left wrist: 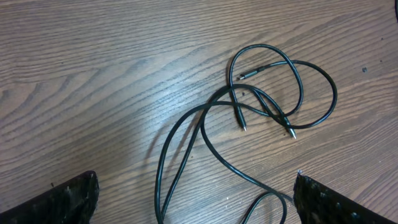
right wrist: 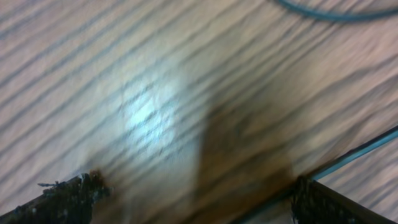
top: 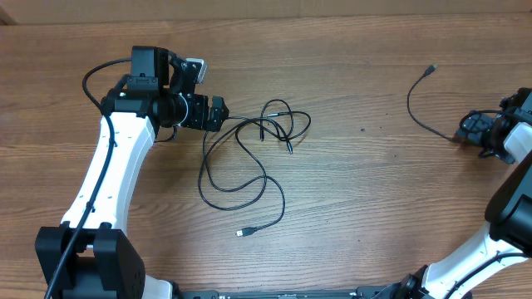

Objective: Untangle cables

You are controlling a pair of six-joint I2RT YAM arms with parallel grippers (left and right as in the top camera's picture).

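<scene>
I should go back along this part of the cable [top: 435,132] toward its plug and put my fingers on both sides of it before I pull, because the separate cable [right wrist: 357,154] runs under a finger of my open right gripper.
A tangle of thin black cables [top: 249,158] lies mid-table in crossing loops, with a metal plug [top: 243,233] at its near end. My left gripper [top: 221,115] hovers at the tangle's left edge, open. In the left wrist view its fingers [left wrist: 74,199] stand wide apart with cable strands [left wrist: 186,143] running between them on the wood, and three plug tips [left wrist: 242,124] lie further on. A separate cable [top: 418,108] curves at the right, its end by my right gripper [top: 462,131]. The blurred right wrist view shows that gripper [right wrist: 196,199] open, a cable [right wrist: 357,152] passing its right finger.
The wooden table [top: 357,191] bears only the cables. The left arm's white links [top: 108,174] reach in from the bottom left, the right arm [top: 511,208] from the bottom right. A thicker black arm wire [top: 96,79] loops behind the left wrist.
</scene>
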